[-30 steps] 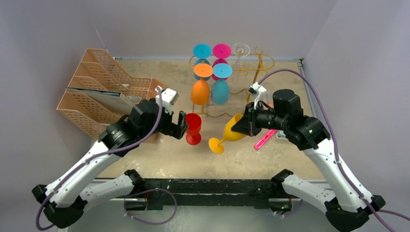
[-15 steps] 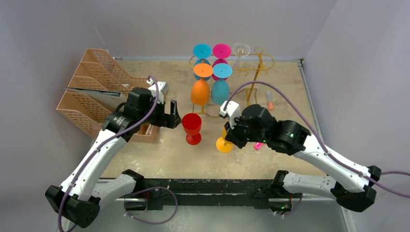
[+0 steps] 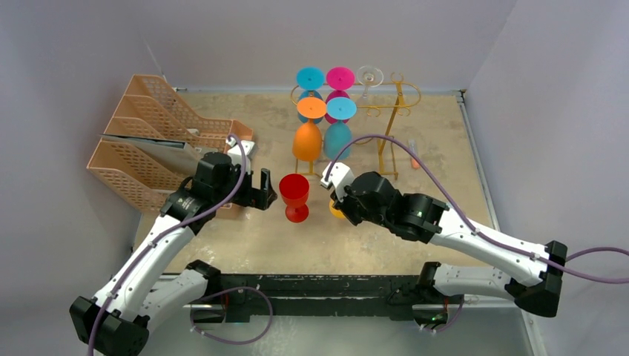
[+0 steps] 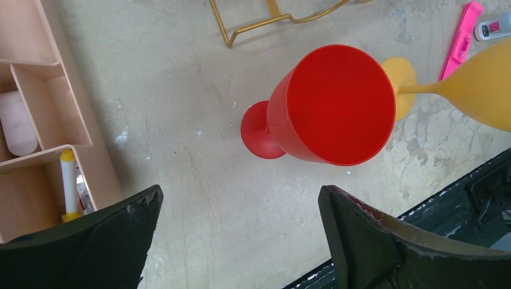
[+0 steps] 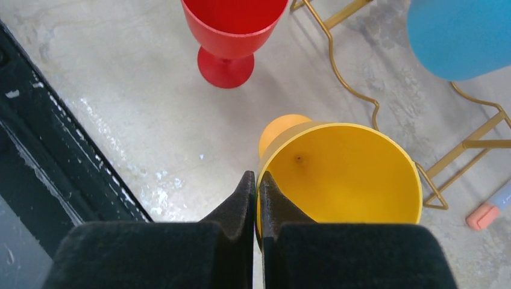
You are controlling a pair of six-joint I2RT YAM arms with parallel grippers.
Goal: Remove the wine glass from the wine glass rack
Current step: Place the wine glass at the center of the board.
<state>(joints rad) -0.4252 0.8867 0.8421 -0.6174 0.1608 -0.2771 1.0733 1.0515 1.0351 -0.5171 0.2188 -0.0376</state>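
Observation:
The yellow wine glass (image 5: 346,171) is foot down and the spot (image 3: 322,213) next to the red wine glass is clear, so my right gripper should go down next until the yellow wine glass's foot stands flat.
My right gripper (image 5: 256,188) is shut on the rim of a yellow wine glass (image 5: 340,174), which stands upright with its foot (image 5: 278,129) low over the table. In the top view my right gripper (image 3: 340,205) and arm hide most of it. A red wine glass (image 3: 294,194) stands just to its left. My left gripper (image 3: 260,190) is open beside the red wine glass (image 4: 328,105), holding nothing. The gold wine glass rack (image 3: 388,122) behind still carries an orange glass (image 3: 307,141), a teal one (image 3: 337,139) and others hanging upside down.
Peach mesh file trays (image 3: 159,133) and a peach plastic organiser (image 4: 36,120) stand at the left. A pink marker (image 4: 461,36) lies near the rack's feet (image 5: 361,90). The black front edge of the table (image 5: 54,156) runs close below both grippers.
My right arm has swung left and low, turning the yellow glass from tilted to upright beside the red one. My left gripper has drawn back a little from the red glass.

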